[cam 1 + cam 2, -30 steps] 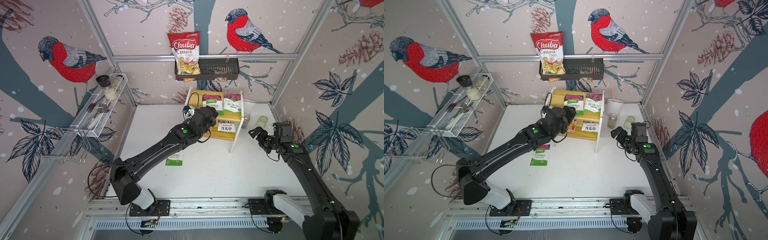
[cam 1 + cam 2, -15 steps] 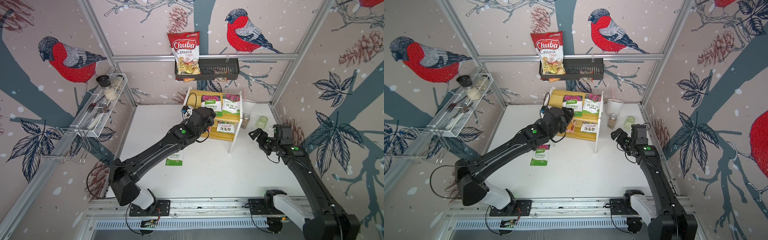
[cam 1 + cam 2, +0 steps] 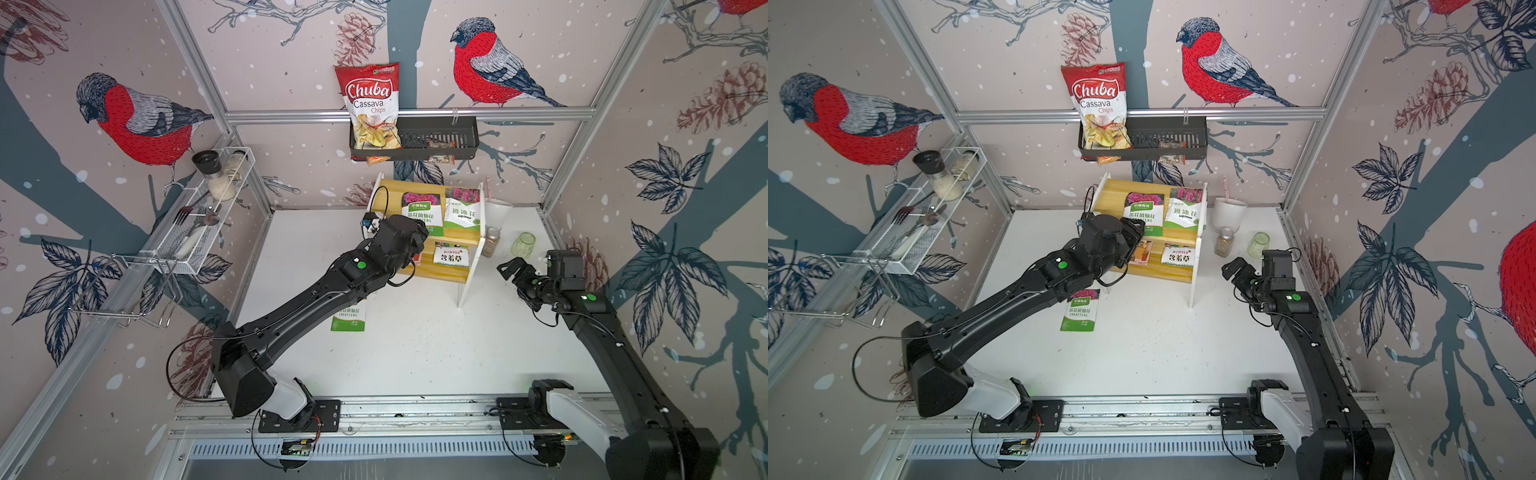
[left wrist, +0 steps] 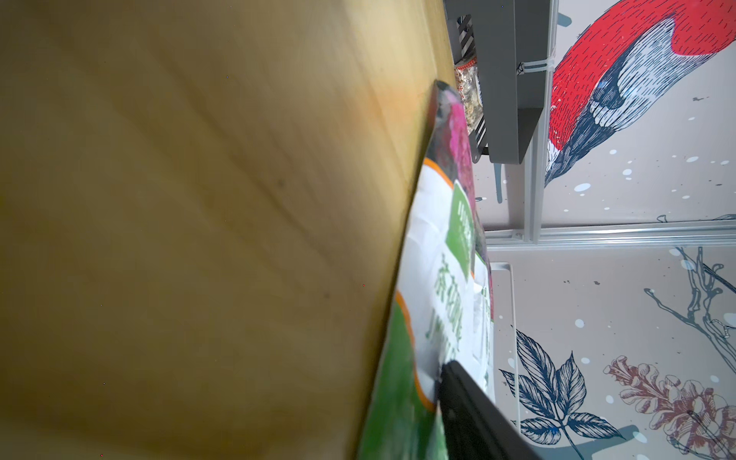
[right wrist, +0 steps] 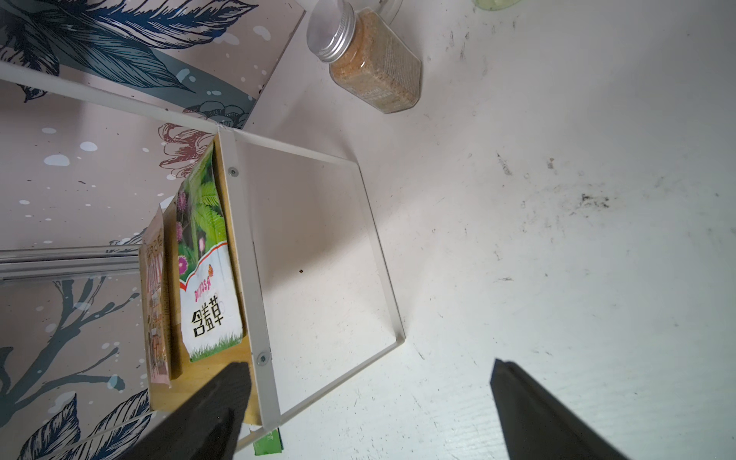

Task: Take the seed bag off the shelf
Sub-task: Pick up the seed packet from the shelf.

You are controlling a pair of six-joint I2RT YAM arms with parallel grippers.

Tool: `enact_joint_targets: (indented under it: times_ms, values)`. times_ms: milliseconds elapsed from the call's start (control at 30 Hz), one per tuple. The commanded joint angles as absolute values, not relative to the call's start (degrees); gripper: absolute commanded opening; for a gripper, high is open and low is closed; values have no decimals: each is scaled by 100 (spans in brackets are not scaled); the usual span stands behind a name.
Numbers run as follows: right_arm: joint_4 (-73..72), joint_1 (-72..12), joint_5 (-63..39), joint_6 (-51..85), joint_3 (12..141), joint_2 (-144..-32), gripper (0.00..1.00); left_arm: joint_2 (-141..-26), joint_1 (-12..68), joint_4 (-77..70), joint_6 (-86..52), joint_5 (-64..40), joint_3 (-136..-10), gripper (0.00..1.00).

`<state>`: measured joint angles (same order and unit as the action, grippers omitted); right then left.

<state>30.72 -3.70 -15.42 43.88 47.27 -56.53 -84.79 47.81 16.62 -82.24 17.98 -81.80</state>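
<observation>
My left gripper should pull the bag's green end (image 3: pixel 436 230) over the upper board's front edge and grip it there, because the seed bag (image 3: pixel 421 208) lies flat against that board.
The shelf (image 3: pixel 386 199) of pine boards with white side panels stands at the back of the table in both top views. A green-and-white seed bag (image 3: pixel 419 208) with pink flowers lies on its upper board. My left gripper (image 3: pixel 417 232) is at that bag's near edge. In the left wrist view one black finger (image 4: pixel 470 406) lies against the face of the seed bag (image 4: pixel 434 286), next to the shelf board (image 4: pixel 199 239). The other finger is hidden. My right gripper (image 3: pixel 509 268) hovers open and empty to the right of the shelf; the right wrist view shows the same of the gripper (image 5: pixel 370 370).
Another seed bag (image 3: pixel 461 210) lies on the upper board, a white one (image 3: pixel 451 255) on the lower board, and one more (image 3: pixel 349 318) on the table under my left arm. A spice jar (image 3: pixel 491 245), green glass (image 3: pixel 523 244), black basket (image 3: pixel 436 139) and wire rack (image 3: pixel 199 232) are nearby.
My left gripper has crept a little to the left and towards the front, and its jaws have narrowed. The right arm has barely shifted.
</observation>
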Motion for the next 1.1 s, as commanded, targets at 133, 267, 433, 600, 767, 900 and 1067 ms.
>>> enact_joint_targets:
  times_ms: [133,267,433,600,767,900,1067]
  values:
    - [2854,-380,-1547,4498,4689,-5655,100,-8427,4755,1924,-8016,1645,-8179,50]
    - [2824,-395,-1547,4518,4680,-5669,100,-8437,4720,1871,-7949,1568,-8197,42]
    - [2818,-423,-1545,4543,4656,-5668,100,-8448,4695,1947,-7848,1512,-8297,31]
    - [2812,-450,-1540,4553,4648,-5682,100,-8407,4693,1979,-7819,1460,-8281,31]
    - [2778,-468,-1538,4570,4641,-5695,100,-8345,4691,1935,-7877,1421,-8137,32]
    - [2772,-484,-1540,4588,4632,-5686,100,-8306,4693,1942,-7899,1380,-8046,37]
    - [2769,-492,-1521,4597,4601,-5669,100,-8245,4692,1869,-7974,1336,-7863,41]
